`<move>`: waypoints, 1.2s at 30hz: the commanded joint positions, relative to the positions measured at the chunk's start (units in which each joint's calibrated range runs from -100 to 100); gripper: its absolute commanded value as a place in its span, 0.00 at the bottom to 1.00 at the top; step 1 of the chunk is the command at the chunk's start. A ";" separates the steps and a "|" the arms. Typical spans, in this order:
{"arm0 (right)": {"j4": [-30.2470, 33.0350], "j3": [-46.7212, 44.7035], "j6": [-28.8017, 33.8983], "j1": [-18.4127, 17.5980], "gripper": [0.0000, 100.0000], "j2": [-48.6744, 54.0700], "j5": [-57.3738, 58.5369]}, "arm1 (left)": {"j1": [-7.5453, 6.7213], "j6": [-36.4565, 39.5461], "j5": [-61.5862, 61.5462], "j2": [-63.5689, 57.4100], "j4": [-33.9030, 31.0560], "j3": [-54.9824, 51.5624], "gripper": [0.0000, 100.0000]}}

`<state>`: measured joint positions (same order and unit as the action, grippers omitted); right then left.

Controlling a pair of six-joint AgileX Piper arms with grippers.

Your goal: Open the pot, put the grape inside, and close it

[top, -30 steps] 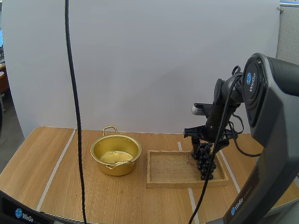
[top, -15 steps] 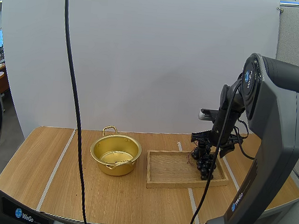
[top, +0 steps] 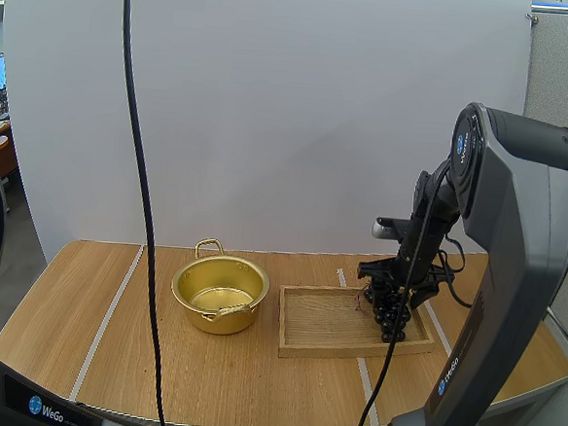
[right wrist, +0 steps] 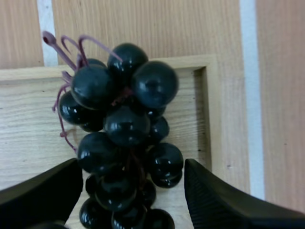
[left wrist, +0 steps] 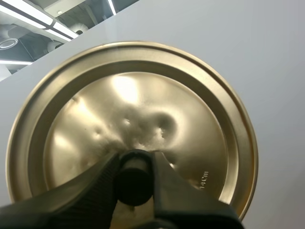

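Note:
I expect the whole bunch (top: 389, 313) to come up together and leave the tray empty when I lift it, because a purple stem (right wrist: 124, 95) shows between the dark grapes.
The golden pot (top: 220, 291) stands uncovered on the left half of the table, nothing inside it. Its golden lid (left wrist: 190, 119) is held up off the table, my left gripper (left wrist: 135, 160) shut on the lid's black knob (left wrist: 134, 183). A bunch of dark grapes (top: 391, 316) (right wrist: 126, 124) lies at the right end of the wooden tray (top: 330, 325). My right gripper (top: 392, 295) (right wrist: 133, 167) is lowered over the bunch and open, one finger (right wrist: 43, 191) on each side of the grapes.
The tray's right rim (right wrist: 214, 114) runs close beside the grapes. White tape lines (top: 112, 308) cross the tabletop. Bare wood lies in front of the pot and the tray.
My right gripper has come down and a little to the right, onto the grapes in the tray. The pot, tray and grapes have stayed put.

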<state>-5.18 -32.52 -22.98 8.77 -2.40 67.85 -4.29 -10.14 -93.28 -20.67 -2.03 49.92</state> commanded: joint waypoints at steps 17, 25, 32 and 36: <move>-1.35 0.20 -1.19 0.18 1.00 -4.86 0.14 | -0.21 0.28 2.77 -0.38 -0.40 0.40 0.00; -1.85 0.20 -1.19 0.18 1.00 -4.86 0.51 | -0.21 0.28 2.77 -0.38 -0.40 0.40 0.00; -1.99 0.20 -1.19 0.18 1.00 -4.86 0.51 | -0.21 0.28 2.77 -0.38 -0.40 0.40 0.00; -2.09 0.20 -1.19 0.18 0.59 -4.73 1.04 | -0.21 0.28 2.77 -0.38 -0.40 0.40 0.00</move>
<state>-6.39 -32.19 -23.63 8.77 -6.83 65.77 -4.29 -10.14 -93.28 -20.67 -2.03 49.92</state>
